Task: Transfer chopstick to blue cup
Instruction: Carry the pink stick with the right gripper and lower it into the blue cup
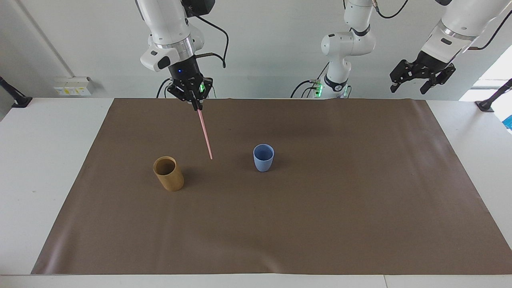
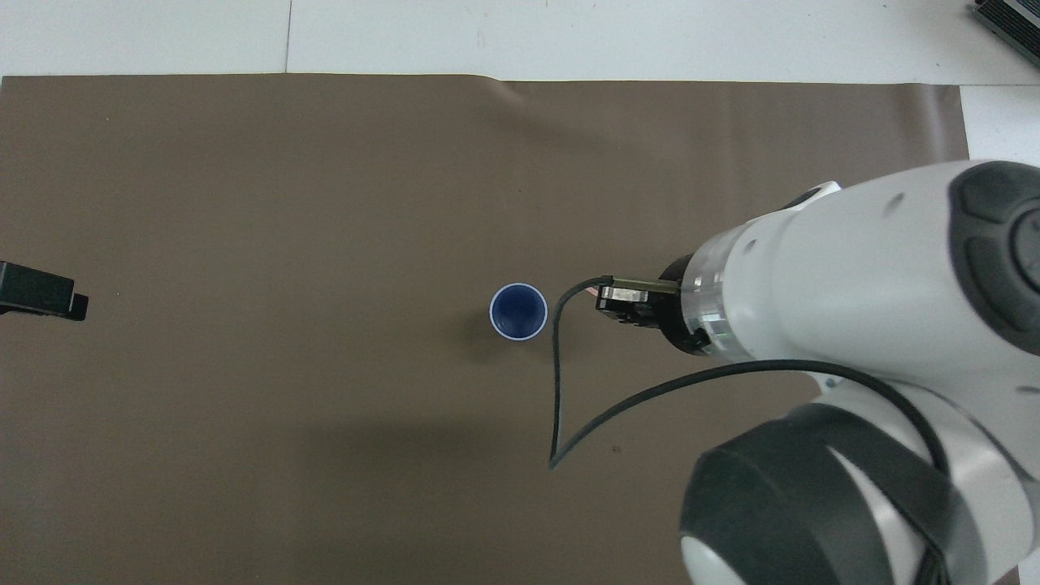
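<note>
The pale-pink chopstick's lower tip (image 1: 211,157) points down, so the robot's right gripper should keep going to the blue cup's opening (image 1: 263,152) and let go once the chopstick's tip is inside.
My right gripper (image 1: 196,105) is shut on the top end of the pale-pink chopstick (image 1: 205,135), which hangs slanted in the air. The chopstick's lower tip is over the mat between the tan cup and the blue cup (image 1: 263,157). The blue cup (image 2: 518,311) stands upright and empty in the middle of the mat. In the overhead view the right arm (image 2: 812,276) covers the chopstick, and its wrist ends just beside the blue cup. My left gripper (image 1: 411,86) waits open, raised over the left arm's end of the table, with nothing in it.
A tan-brown cylindrical cup (image 1: 169,173) stands empty on the brown mat (image 1: 320,224), toward the right arm's end; the right arm hides it in the overhead view. A black cable (image 2: 561,382) loops down from the right wrist. The left gripper's tip (image 2: 41,292) shows at the overhead view's edge.
</note>
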`<state>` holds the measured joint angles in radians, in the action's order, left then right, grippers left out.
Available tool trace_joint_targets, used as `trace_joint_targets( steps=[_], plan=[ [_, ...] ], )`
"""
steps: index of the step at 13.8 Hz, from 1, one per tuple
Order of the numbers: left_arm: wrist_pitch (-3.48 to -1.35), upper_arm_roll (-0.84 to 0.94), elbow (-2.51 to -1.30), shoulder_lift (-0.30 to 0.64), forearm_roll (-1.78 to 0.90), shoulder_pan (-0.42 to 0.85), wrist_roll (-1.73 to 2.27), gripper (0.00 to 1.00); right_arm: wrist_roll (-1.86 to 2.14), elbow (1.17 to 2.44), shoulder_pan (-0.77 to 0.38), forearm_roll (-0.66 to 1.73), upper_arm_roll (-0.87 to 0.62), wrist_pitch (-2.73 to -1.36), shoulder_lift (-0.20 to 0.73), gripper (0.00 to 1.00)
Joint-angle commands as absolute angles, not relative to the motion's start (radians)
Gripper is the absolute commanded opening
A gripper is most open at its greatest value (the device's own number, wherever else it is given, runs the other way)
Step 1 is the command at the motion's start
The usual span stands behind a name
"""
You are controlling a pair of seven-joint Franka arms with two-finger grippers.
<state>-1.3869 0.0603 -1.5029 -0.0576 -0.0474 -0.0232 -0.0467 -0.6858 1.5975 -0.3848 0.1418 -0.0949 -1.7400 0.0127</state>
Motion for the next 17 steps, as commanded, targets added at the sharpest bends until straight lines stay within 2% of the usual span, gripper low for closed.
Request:
trace_joint_targets(
  steps=[1,6,9,10,11,12,13,14,15,17],
  plan=[
    [-1.378,0.063,-1.497,-0.066,-0.063,-0.034,-0.046,1.0,-0.8,1.531,-0.449,0.176,-0.095,-1.72,0.09,0.0],
    [-1.378,0.06,-1.497,-0.066,-0.057,-0.038,-0.046,1.0,-0.847,1.534,-0.489,0.156,-0.097,-1.756,0.172,0.0],
    [-1.378,0.061,-1.497,-0.066,-0.057,-0.037,-0.046,1.0,-0.842,1.545,-0.482,0.163,-0.095,-1.853,0.195,0.0],
    [-1.378,0.06,-1.497,-0.066,-0.057,-0.038,-0.046,1.0,-0.842,1.545,-0.474,0.17,-0.095,-1.861,0.207,0.03],
    [-1.378,0.06,-1.497,-0.066,-0.057,-0.038,-0.046,1.0,-0.839,1.551,-0.472,0.17,-0.094,-1.867,0.207,0.22],
    [-1.378,0.06,-1.497,-0.066,-0.057,-0.038,-0.046,1.0,-0.835,1.552,-0.471,0.166,-0.094,-1.865,0.207,0.57],
    [-1.378,0.06,-1.497,-0.066,-0.057,-0.038,-0.046,1.0,-0.834,1.551,-0.471,0.166,-0.094,-1.865,0.207,0.86],
    [-1.378,0.06,-1.497,-0.066,-0.057,-0.038,-0.046,1.0,-0.839,1.548,-0.472,0.158,-0.092,-1.865,0.206,0.96],
    [-1.378,0.06,-1.497,-0.066,-0.057,-0.038,-0.046,1.0,-0.839,1.546,-0.474,0.156,-0.092,-1.867,0.206,1.0],
    [-1.378,0.06,-1.497,-0.066,-0.057,-0.038,-0.046,1.0,-0.813,1.543,-0.46,0.143,-0.08,-1.867,0.195,1.0]
  ],
)
